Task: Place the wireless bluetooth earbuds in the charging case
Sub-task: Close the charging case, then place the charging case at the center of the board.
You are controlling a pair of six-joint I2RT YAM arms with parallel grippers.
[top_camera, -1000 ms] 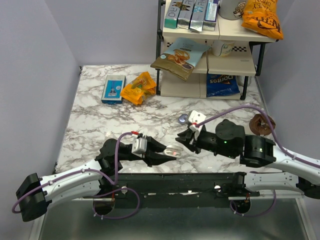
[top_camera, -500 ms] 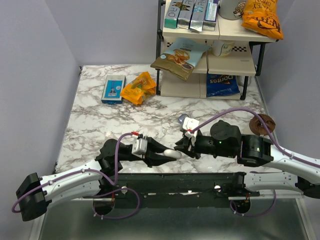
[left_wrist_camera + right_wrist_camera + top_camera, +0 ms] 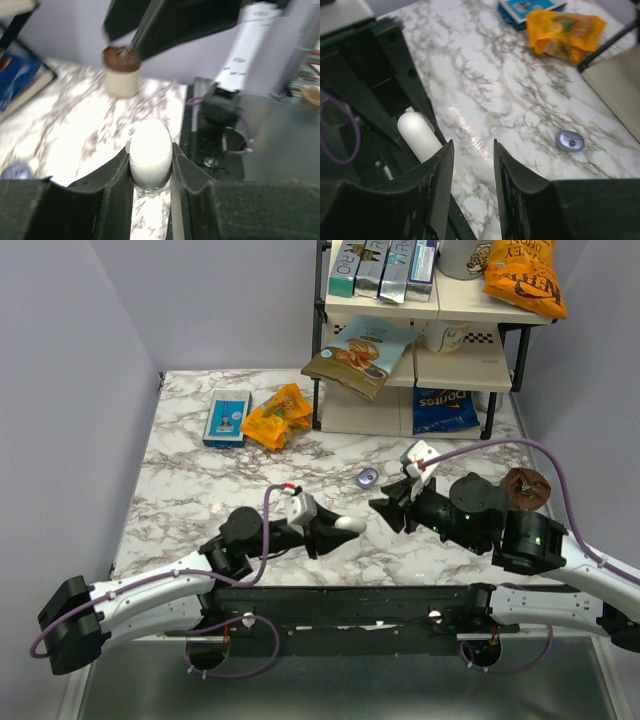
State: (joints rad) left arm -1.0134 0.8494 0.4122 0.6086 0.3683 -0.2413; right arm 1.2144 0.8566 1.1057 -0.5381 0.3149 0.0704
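My left gripper should keep lowering the white pod (image 3: 351, 525), held by one end, until it rests on the marble (image 3: 338, 493) beside the charging case, since that spot is free.
The charging case (image 3: 367, 477), a small round blue-lilac puck with a pale centre, lies on the marble table (image 3: 200, 490). It also shows in the right wrist view (image 3: 570, 140). My left gripper (image 3: 345, 527) is shut on a smooth white egg-shaped pod (image 3: 150, 150) and holds it well above the table. The pod also shows in the right wrist view (image 3: 417, 135). My right gripper (image 3: 386, 510) is open and empty, a little right of the pod and in front of the puck; its jaws (image 3: 472, 145) frame bare marble. No earbuds are in view.
A shelf rack (image 3: 420, 340) with snack bags stands at the back right. A cream pot with a brown top (image 3: 525, 487) sits at the right edge. An orange snack bag (image 3: 277, 415) and a blue box (image 3: 226, 417) lie at the back left.
My left gripper has moved right and farther onto the table with the white pod. My right gripper, close against the pod before, has drawn back to the right.
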